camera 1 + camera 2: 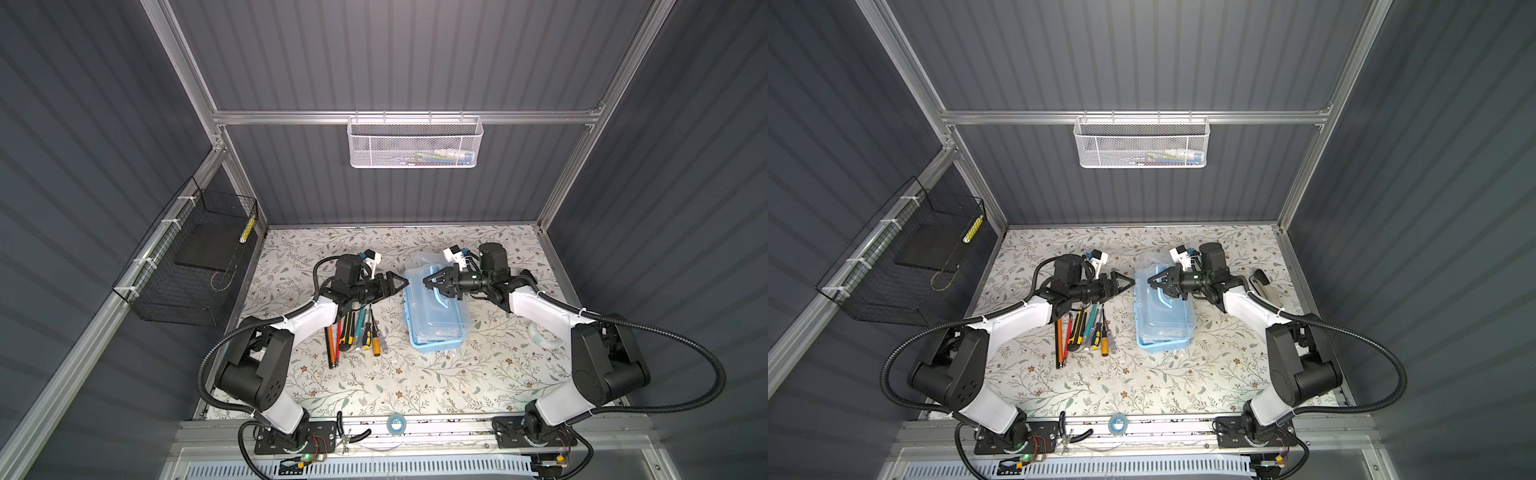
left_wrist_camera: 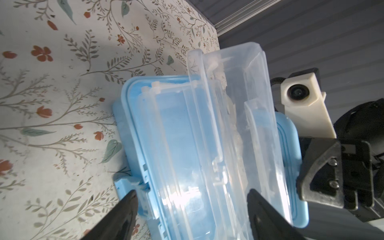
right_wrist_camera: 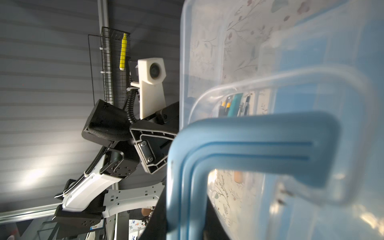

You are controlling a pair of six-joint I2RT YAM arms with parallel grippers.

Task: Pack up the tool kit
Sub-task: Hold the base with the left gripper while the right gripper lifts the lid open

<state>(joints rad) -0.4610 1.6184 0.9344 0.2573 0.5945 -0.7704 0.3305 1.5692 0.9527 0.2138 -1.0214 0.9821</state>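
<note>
The half-open lid's swing is blocked by my right gripper on the lid's handle (image 1: 440, 297), so it should retreat while my left gripper pushes the lid's raised edge (image 2: 210, 114) over.
The tool kit (image 1: 436, 328) is a light-blue case lying in the middle of the flowered table, also seen in a top view (image 1: 1165, 328). Its clear lid (image 2: 228, 104) is tilted up off the blue base. My right gripper (image 3: 187, 218) is shut on the blue U-shaped handle (image 3: 239, 145) and, in a top view, sits over the case's far half (image 1: 432, 282). My left gripper (image 2: 192, 199) is open at the case's left edge (image 1: 401, 284). One finger (image 2: 128, 205) is beside the side latch (image 2: 124, 185); the other is over the lid.
A row of screwdrivers, pens and a cutter (image 1: 353, 332) lies left of the case, partly under my left arm. A clear tape roll (image 1: 544, 334) sits right of it. A blue tape roll (image 1: 397, 424) and pliers (image 1: 351, 436) rest on the front rail. A white mesh basket (image 1: 415, 143) and a black wire basket (image 1: 187, 266) hang on the walls.
</note>
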